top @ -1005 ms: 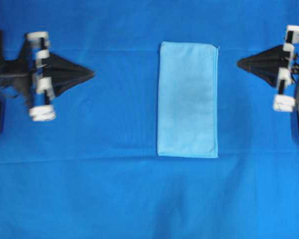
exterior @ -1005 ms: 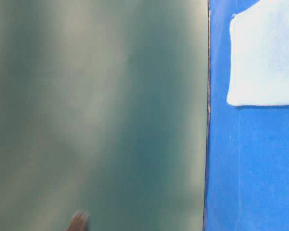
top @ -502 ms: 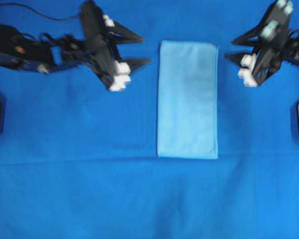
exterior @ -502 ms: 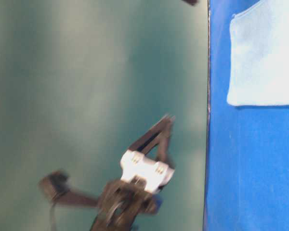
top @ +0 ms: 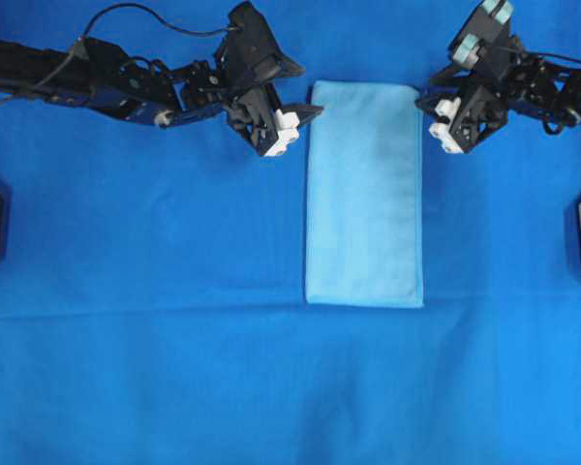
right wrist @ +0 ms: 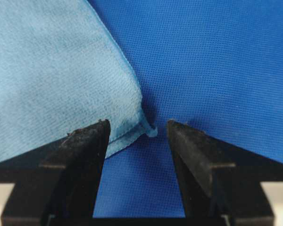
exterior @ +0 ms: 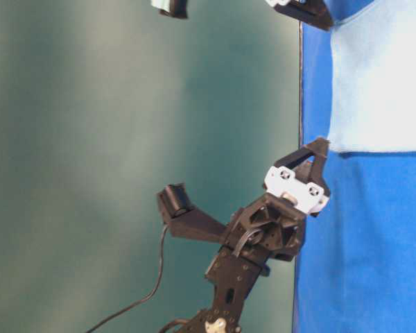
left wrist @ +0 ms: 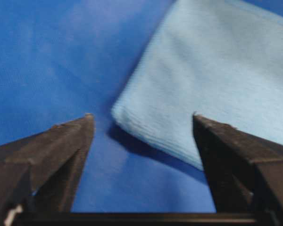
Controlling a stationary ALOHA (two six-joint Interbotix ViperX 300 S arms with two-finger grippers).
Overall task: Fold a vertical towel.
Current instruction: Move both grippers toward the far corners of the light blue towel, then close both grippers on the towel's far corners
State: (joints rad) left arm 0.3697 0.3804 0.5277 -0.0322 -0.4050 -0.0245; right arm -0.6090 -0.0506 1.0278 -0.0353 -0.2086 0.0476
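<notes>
The towel's near edge (top: 365,303) is free, so I expect the towel to shift toward the far side as I raise its far corners and fold them over.
The towel (top: 365,194) is a light sky-blue rectangle lying flat, long side running near to far, on the royal-blue table cloth (top: 174,368). My left gripper (top: 310,90) is open at the towel's far-left corner. In the left wrist view the left gripper (left wrist: 141,117) has its jaws wide apart, with the corner of the towel (left wrist: 212,70) just ahead between them. My right gripper (top: 428,87) is open at the far-right corner. In the right wrist view the right gripper (right wrist: 137,123) straddles the stitched corner of the towel (right wrist: 52,80). Neither holds anything.
The table cloth covers the whole table and has a faint crease line (top: 174,312) level with the towel's near edge. In the table-level view the left gripper (exterior: 312,156) hangs by the towel (exterior: 381,76), against a plain green wall (exterior: 125,139).
Both arms have swung in from the table's sides to the towel's far corners. The left arm travelled further. The towel has not moved.
</notes>
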